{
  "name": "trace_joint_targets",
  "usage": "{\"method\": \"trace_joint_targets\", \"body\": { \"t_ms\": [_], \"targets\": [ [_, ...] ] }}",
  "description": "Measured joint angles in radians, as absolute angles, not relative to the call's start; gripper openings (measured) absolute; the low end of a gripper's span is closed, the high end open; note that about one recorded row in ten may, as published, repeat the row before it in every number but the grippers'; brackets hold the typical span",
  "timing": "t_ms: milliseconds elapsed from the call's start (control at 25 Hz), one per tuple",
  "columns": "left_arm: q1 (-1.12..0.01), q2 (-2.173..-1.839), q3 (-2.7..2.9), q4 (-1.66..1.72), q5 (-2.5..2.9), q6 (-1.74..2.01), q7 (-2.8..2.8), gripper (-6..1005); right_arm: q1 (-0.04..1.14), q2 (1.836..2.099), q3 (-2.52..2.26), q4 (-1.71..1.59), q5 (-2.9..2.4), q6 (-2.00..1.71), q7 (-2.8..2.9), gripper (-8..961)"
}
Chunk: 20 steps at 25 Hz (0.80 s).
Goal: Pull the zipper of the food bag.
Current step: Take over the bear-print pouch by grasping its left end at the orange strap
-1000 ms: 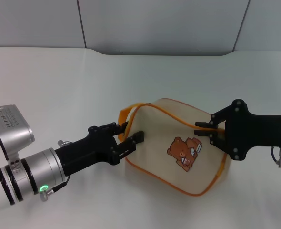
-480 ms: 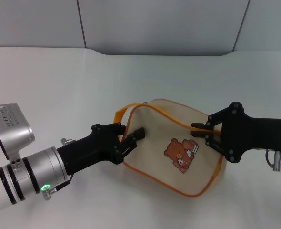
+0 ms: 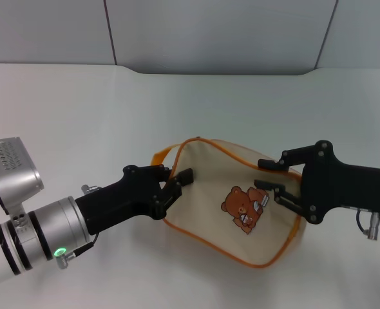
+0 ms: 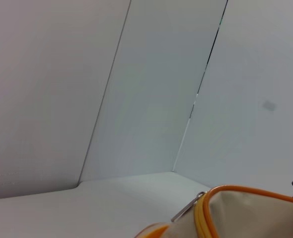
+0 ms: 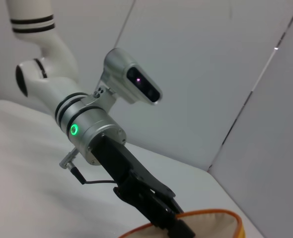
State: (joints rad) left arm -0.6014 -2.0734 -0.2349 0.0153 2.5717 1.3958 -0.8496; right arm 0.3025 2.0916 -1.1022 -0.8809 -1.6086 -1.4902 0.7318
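The robot's right gripper spans the bag's opposite end (image 3: 294, 226) while the zipper's pull tab (image 4: 188, 206) is by the left gripper's hold, so next the right gripper moves back and reaches the tab.
The cream food bag (image 3: 209, 193) with orange piping and a brown bear print lies on the white table. Its orange strap handle (image 3: 160, 156) loops out at its left end. My left gripper (image 3: 176, 181) is at the bag's left edge, shut on the fabric there. My right gripper (image 3: 265, 175) is at the bag's right end with its jaws apart, one above and one over the fabric, holding nothing. The zipper's silvery pull tab (image 4: 185, 212) shows in the left wrist view beside the orange piping (image 4: 206, 218). The right wrist view shows the left gripper (image 5: 176, 225) at the bag's rim (image 5: 211, 217).
The white table (image 3: 80, 109) stretches to the left and far side of the bag. A grey panelled wall (image 3: 209, 32) stands behind it. My left arm's silver forearm (image 3: 42, 232) reaches in from the lower left, and the black right arm (image 3: 357, 190) from the right.
The right gripper has opened and let go of the bag's orange edge. The bag has sunk and shifted slightly left, with the left gripper still on its left edge.
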Motion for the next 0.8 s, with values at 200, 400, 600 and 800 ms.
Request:
{"method": "trace_joint_targets", "body": {
  "t_ms": [200, 400, 600, 800],
  "targets": [
    [-0.593, -2.073, -0.239, 0.020, 2.571, 1.403, -0.843, 110, 0.302, 2.089, -1.095, -0.822, -1.590, -1.493, 0.752, 218],
    [-0.591, -2.072, -0.239, 0.021, 2.571, 1.407, -0.841, 81, 0.302, 2.083, -1.063, -0.742, -1.510, -1.554, 0.770, 427],
    [-0.591, -2.072, -0.239, 0.022, 2.571, 1.457, -0.805, 69, 0.304, 2.081, -0.856, -0.639, -1.477, -1.656, 0.779, 651],
    [-0.584, -2.073, -0.239, 0.018, 2.571, 1.483, -0.719, 59, 0.315, 2.069, -0.638, -0.514, -1.476, -1.671, 0.786, 749]
  ]
}}
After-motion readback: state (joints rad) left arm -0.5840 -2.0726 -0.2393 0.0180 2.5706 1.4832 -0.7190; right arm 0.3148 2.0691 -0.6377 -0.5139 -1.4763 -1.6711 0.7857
